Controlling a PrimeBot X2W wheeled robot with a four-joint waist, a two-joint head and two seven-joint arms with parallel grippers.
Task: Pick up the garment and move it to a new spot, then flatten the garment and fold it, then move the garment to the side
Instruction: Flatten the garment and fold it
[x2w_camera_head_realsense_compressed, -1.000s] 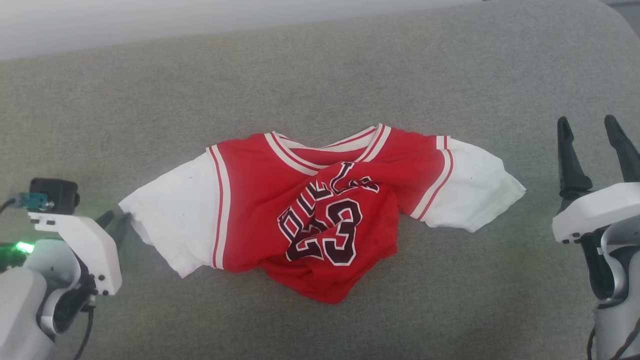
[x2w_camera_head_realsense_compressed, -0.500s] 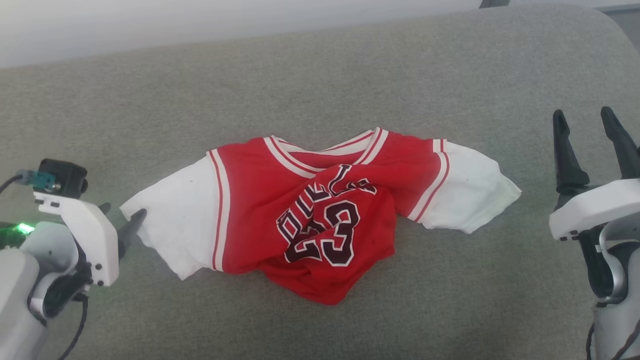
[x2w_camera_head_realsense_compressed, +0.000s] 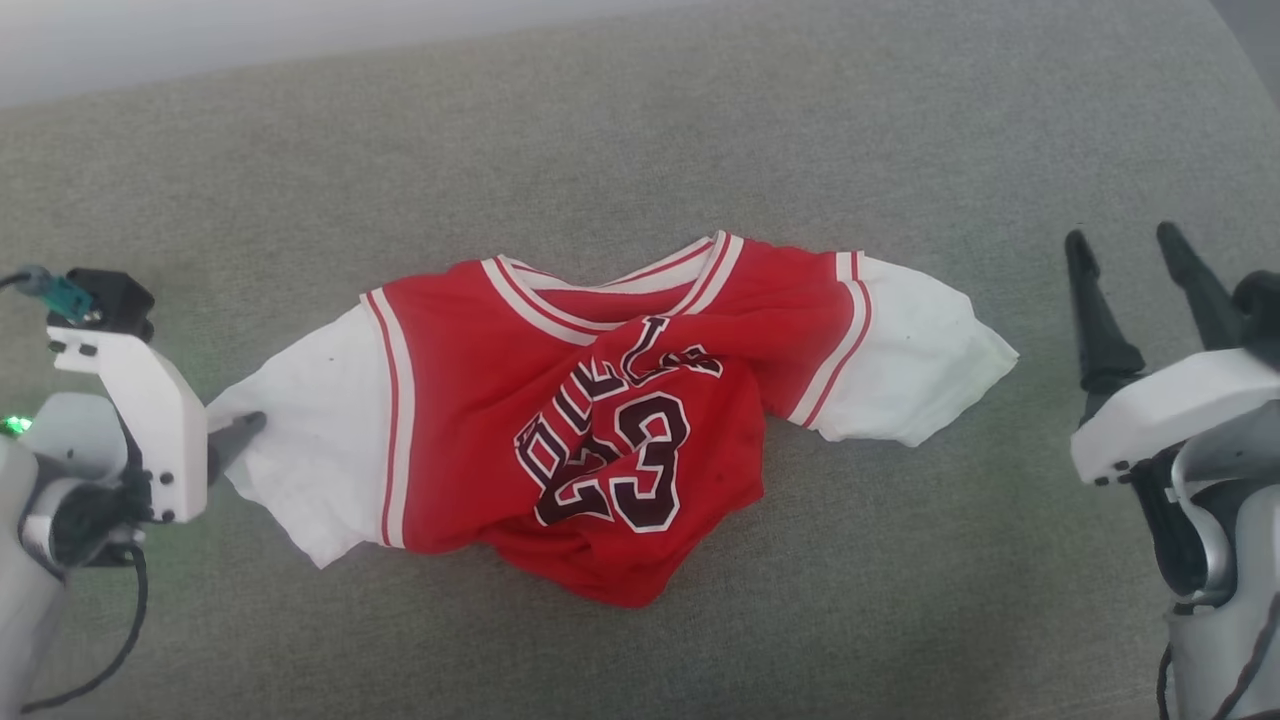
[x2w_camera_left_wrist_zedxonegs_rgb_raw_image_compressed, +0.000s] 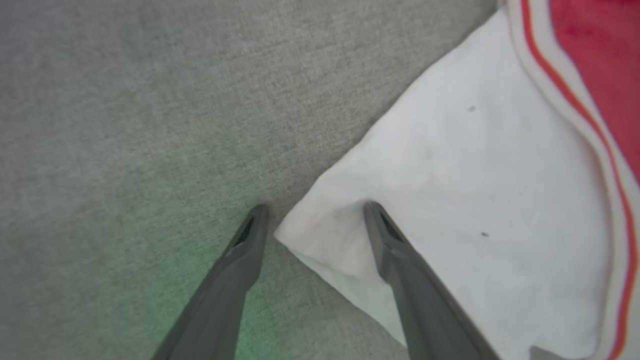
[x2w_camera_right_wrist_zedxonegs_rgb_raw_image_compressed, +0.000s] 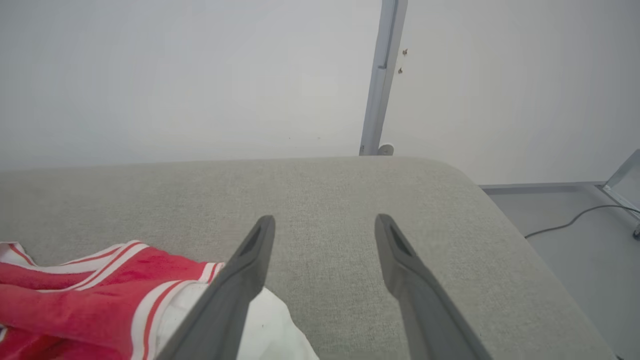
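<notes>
I expect the garment (x2w_camera_head_realsense_compressed: 588, 408) to open out much longer when I lift both sleeves, because the red body is bunched up into a rounded fold (x2w_camera_head_realsense_compressed: 624, 578) under the print.
The garment (x2w_camera_head_realsense_compressed: 600, 420), a red jersey with white sleeves and a black 23, lies crumpled on a grey upholstered surface (x2w_camera_head_realsense_compressed: 640, 150), collar away from me. My left gripper (x2w_camera_head_realsense_compressed: 240, 430) sits at the tip of the garment's left white sleeve (x2w_camera_left_wrist_zedxonegs_rgb_raw_image_compressed: 475, 200). In the left wrist view the left gripper (x2w_camera_left_wrist_zedxonegs_rgb_raw_image_compressed: 315, 206) is open, the sleeve's corner lying between its fingers and one finger resting on the white cloth. My right gripper (x2w_camera_head_realsense_compressed: 1121, 237) stands open beyond the right sleeve, apart from it. In the right wrist view the right gripper (x2w_camera_right_wrist_zedxonegs_rgb_raw_image_compressed: 325, 219) is empty, the garment (x2w_camera_right_wrist_zedxonegs_rgb_raw_image_compressed: 100, 280) at lower left.
The grey surface ends in a rounded edge at the right, with floor and a cable (x2w_camera_right_wrist_zedxonegs_rgb_raw_image_compressed: 565, 225) beyond. A white wall with an upright grey strip (x2w_camera_right_wrist_zedxonegs_rgb_raw_image_compressed: 382, 75) stands behind the surface's far edge.
My left gripper's fingers have spread apart at the sleeve's corner. The whole head picture has shifted left, so the camera moved. The garment's lay looks the same.
</notes>
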